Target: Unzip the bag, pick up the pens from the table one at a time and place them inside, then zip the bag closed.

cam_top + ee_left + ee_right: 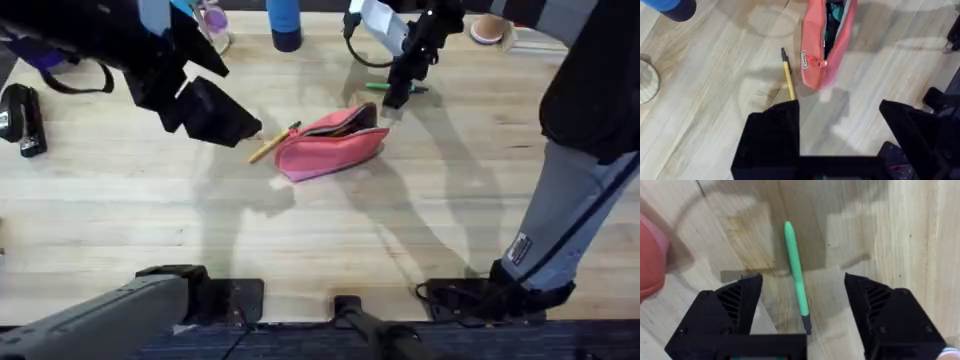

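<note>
The green pen will settle all the way inside the bag when I lower it in lengthwise, because the coral-pink bag's opening is wide open along its length.
The coral-pink bag lies mid-table with its zipper open, and its dark inside shows in the left wrist view. A yellow-orange pen rests just left of the bag, black tip away from my left gripper. That gripper hovers open above the pen's near end, which one finger covers. A green pen lies on the table behind the bag. My right gripper stands open over the green pen, fingers on either side of it, holding nothing.
A black stapler lies at the left edge. A blue bottle and a clear cup stand at the back. A round pink item sits back right. My right arm stands by the right side.
</note>
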Motion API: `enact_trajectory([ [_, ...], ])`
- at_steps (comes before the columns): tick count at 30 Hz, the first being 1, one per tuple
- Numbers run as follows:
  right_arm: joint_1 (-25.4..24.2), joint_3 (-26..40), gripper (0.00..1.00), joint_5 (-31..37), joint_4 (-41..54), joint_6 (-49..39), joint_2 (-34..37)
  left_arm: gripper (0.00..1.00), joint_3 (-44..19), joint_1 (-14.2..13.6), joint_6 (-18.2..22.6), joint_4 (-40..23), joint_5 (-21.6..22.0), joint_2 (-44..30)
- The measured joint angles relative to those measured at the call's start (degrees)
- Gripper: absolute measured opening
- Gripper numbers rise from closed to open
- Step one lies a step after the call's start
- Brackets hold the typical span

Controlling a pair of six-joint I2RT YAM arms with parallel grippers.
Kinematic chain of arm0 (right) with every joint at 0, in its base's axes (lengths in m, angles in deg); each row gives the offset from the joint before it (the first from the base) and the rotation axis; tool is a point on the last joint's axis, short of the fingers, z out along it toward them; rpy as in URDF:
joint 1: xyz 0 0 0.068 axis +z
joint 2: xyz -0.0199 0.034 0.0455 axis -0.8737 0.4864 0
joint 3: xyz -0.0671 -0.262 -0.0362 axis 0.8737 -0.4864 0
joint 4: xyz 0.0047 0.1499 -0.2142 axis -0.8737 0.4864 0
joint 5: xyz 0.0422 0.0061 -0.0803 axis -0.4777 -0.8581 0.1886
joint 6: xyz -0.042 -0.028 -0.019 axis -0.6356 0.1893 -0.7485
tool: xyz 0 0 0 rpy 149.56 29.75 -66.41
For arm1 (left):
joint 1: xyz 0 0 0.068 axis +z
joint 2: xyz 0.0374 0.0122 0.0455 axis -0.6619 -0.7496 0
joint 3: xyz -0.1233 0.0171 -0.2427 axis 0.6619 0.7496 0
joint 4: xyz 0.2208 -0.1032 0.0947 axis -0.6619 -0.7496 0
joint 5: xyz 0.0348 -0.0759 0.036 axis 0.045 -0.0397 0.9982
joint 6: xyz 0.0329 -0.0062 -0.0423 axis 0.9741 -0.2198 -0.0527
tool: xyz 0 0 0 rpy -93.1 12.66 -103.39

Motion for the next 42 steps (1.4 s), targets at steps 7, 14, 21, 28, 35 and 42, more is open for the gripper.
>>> enact_trajectory([
  [7,-0.5,0.1,0.976,-2.4,-0.1,-0.1,0.4,0.995,0.0,0.0,0.0,0.0,0.0,0.0],
  [14,-1.4,0.8,0.99,-4.3,0.8,2.4,1.3,0.996,0.0,0.0,0.0,0.0,0.0,0.0],
  [21,-1.9,2.5,0.996,-5.1,3.2,6.6,2.7,0.995,0.0,0.0,0.0,0.0,0.0,0.0],
  [28,-2.3,2.8,0.996,-9.0,4.1,8.3,3.3,0.994,0.0,0.0,0.0,0.0,0.0,0.0],
  [35,-2.3,2.8,0.996,-9.2,3.8,10.8,3.3,0.995,0.0,0.0,0.0,0.0,0.0,0.0],
  [42,-2.2,2.8,0.996,-8.8,3.9,11.1,3.3,0.995,0.0,0.0,0.0,0.0,0.0,0.0],
])
